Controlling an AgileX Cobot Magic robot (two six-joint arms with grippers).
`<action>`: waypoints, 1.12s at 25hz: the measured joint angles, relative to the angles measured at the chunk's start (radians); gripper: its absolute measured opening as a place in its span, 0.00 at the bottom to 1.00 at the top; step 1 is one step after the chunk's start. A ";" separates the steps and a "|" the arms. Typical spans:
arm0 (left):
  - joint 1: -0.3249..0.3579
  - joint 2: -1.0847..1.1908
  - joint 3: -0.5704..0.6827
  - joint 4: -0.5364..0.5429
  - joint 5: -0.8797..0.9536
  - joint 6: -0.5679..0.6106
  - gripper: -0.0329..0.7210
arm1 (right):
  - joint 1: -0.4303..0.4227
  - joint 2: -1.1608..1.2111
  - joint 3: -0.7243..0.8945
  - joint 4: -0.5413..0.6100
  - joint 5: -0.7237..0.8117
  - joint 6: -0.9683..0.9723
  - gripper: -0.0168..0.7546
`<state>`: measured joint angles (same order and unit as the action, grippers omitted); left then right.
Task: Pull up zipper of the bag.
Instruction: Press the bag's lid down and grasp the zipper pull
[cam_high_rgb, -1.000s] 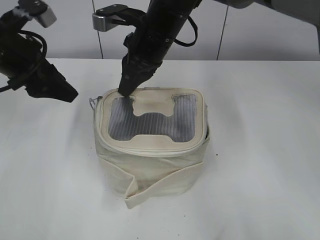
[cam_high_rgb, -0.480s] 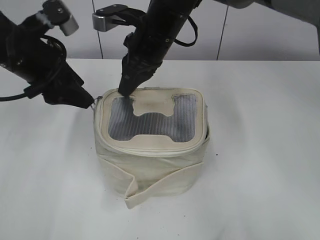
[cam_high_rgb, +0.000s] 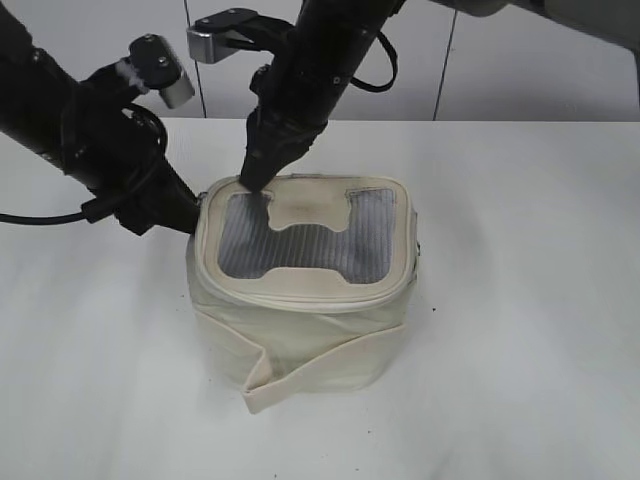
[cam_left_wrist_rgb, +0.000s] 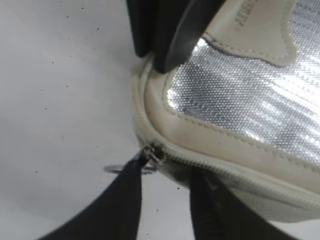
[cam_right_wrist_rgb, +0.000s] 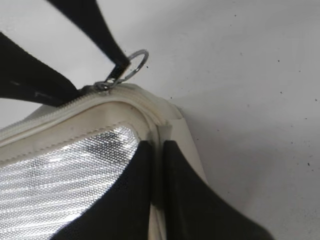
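The silver pull (cam_left_wrist_rgb: 155, 153) will close the track behind it when the robot drags it along, because a shadowed gap (cam_left_wrist_rgb: 182, 170) shows below the rim beside the pull.
The cream bag (cam_high_rgb: 300, 330) stands mid-table, its grey mesh top (cam_high_rgb: 300, 240) facing up. The zipper track (cam_left_wrist_rgb: 240, 176) runs round the lid rim. One silver pull (cam_left_wrist_rgb: 156, 154) sits at the back-left corner, its ring tab (cam_right_wrist_rgb: 136, 62) sticking outward. My left gripper (cam_left_wrist_rgb: 170, 167) is open at that corner. One finger touches the pull and the other lies against the bag's side below the track; it also shows in the exterior view (cam_high_rgb: 190, 212). My right gripper (cam_right_wrist_rgb: 157, 146) is shut on the lid's rim seam at the same corner (cam_high_rgb: 256, 180). The second pull is not visible.
The bag's fabric flap (cam_high_rgb: 262, 385) hangs loose at the front, touching the white table (cam_high_rgb: 520, 300). A white panelled wall (cam_high_rgb: 500, 60) stands behind. Both arms crowd the bag's back-left corner.
My left arm has swung right and down from the far left to the bag's back-left corner, reaching the zipper pull. The right gripper has stayed on the lid corner.
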<state>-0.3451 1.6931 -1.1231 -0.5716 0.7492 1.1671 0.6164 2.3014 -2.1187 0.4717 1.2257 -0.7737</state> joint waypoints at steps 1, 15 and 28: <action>-0.001 0.000 0.000 0.000 0.001 0.001 0.29 | 0.000 0.000 0.000 0.000 0.000 0.000 0.07; 0.001 -0.022 -0.001 0.060 0.069 -0.093 0.04 | 0.000 0.000 0.000 -0.017 -0.001 0.005 0.07; 0.003 -0.023 -0.001 0.131 0.108 -0.181 0.04 | 0.000 -0.001 0.000 -0.025 -0.001 0.025 0.07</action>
<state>-0.3418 1.6702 -1.1238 -0.4405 0.8576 0.9864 0.6164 2.3001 -2.1187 0.4464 1.2248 -0.7488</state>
